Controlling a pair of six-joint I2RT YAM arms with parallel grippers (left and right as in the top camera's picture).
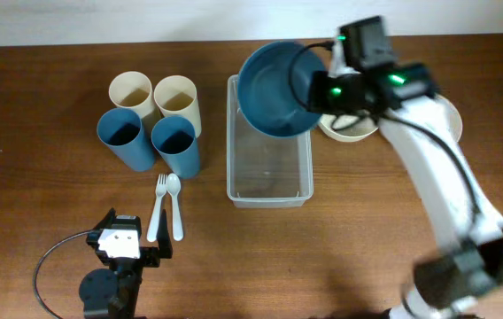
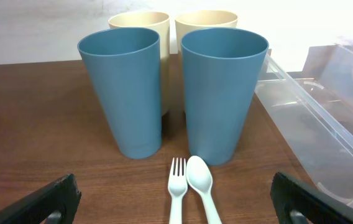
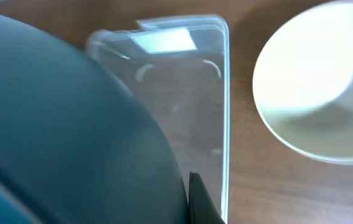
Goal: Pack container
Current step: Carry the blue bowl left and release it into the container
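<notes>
The blue bowl (image 1: 272,91) is hanging over the far end of the empty container (image 1: 269,164), so the robot's right gripper should keep lowering it until it sits inside, then let go.
The clear plastic container (image 1: 268,188) lies lengthwise at the table's middle; it also shows in the left wrist view (image 2: 325,112) and the right wrist view (image 3: 189,106). My right gripper (image 1: 315,87) is shut on the rim of a blue bowl (image 1: 274,87) and holds it tilted above the container's far end. In the right wrist view the blue bowl (image 3: 71,137) fills the left side, with one finger (image 3: 201,202) against it. My left gripper (image 2: 173,202) is open and empty, low near the front edge, just before a white fork (image 2: 176,186) and spoon (image 2: 200,183).
Two blue cups (image 1: 127,138) and two cream cups (image 1: 176,97) stand left of the container. The fork (image 1: 157,206) and spoon (image 1: 174,204) lie in front of them. A cream bowl (image 1: 349,129) sits right of the container, partly under the right arm.
</notes>
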